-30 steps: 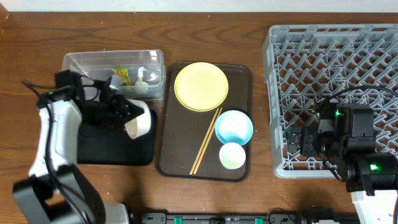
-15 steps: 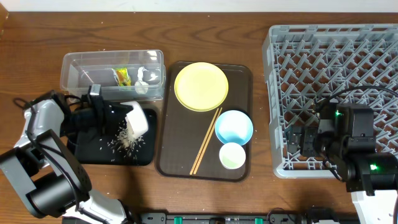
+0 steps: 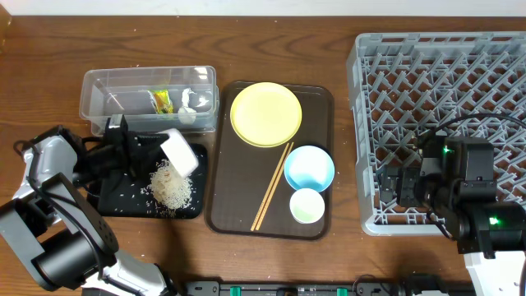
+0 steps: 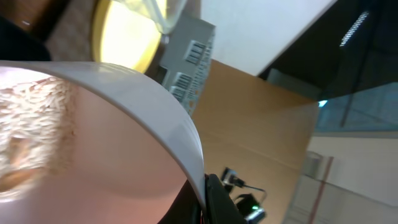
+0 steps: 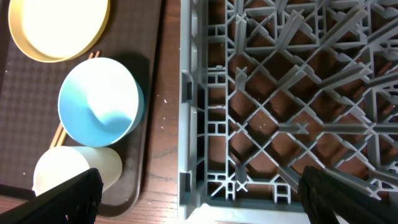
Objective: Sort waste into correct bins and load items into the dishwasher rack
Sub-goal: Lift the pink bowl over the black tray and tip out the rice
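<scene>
Rice is still stuck inside the pink bowl (image 4: 38, 132). So my left gripper should rock the tipped bowl over the black tray (image 3: 170, 187) before it puts the bowl on the brown serving tray.
My left gripper (image 3: 154, 148) is shut on the rim of the pink bowl (image 3: 181, 153), which is tipped on its side over the shallow black tray (image 3: 123, 197). A heap of white rice (image 3: 171, 186) lies on that tray below the bowl, with loose grains around it. In the left wrist view the bowl (image 4: 124, 143) fills the lower left of the frame, with some rice still inside and my fingers (image 4: 208, 199) clamping its rim. The green-yellow wrapper (image 3: 162, 100) and a white scrap (image 3: 188, 104) lie in the clear tub (image 3: 99, 86). My right gripper (image 5: 202, 199) is open and empty over the front-left corner of the grey rack (image 3: 444, 107).
The brown serving tray (image 3: 320, 99) holds the yellow plate (image 3: 265, 113), the two chopsticks (image 3: 273, 185), the light blue bowl (image 3: 309, 168) and the small pale cup (image 3: 306, 205). The right wrist view shows the blue bowl (image 5: 99, 99), the cup (image 5: 74, 171) and the rack (image 5: 280, 93).
The pink bowl has tipped further and its rice has poured out, first falling grains, now a heap on the black tray. The right arm has not moved.
</scene>
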`<state>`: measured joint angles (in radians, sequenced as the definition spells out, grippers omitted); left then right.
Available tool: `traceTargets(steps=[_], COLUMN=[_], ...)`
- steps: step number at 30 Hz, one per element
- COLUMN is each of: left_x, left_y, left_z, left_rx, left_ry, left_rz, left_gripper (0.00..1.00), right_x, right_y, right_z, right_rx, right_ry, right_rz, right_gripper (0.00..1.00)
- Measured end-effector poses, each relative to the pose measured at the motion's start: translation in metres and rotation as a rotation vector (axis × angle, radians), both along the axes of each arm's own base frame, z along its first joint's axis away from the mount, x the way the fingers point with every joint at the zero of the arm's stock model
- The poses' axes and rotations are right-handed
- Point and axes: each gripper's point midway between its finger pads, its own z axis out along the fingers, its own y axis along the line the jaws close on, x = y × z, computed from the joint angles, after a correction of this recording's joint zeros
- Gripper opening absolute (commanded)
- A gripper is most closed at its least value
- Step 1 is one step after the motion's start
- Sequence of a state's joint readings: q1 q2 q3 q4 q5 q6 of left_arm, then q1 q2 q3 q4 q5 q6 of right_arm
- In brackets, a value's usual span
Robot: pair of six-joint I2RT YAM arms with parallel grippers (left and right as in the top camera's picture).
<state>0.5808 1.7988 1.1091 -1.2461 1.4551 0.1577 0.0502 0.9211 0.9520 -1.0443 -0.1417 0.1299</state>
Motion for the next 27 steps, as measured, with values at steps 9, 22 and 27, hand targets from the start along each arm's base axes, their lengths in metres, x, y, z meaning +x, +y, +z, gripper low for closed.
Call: traceTargets(steps=[9,22,27], left_x=[0.004,0.007,-0.001], left_y=[0.001,0.008,0.009], left_z=[0.007,-0.020,-0.035], left_rx=[-0.029,0.199,0.252], left_ry=[-0.033,-0.172,-0.076], left_rz=[0.019,-0.053,-0.084], left_gripper=[0.06,0.06,0.06], right_x=[0.000,-0.001,-0.001], right_y=[0.000,0.000,0.000], right_z=[0.000,0.000,-0.001], right_rx=[0.000,0.000,0.000], right_ry=[0.000,0.004,0.004], right_rz=[0.000,0.000,0.000], right_gripper=[0.99,0.99,0.99])
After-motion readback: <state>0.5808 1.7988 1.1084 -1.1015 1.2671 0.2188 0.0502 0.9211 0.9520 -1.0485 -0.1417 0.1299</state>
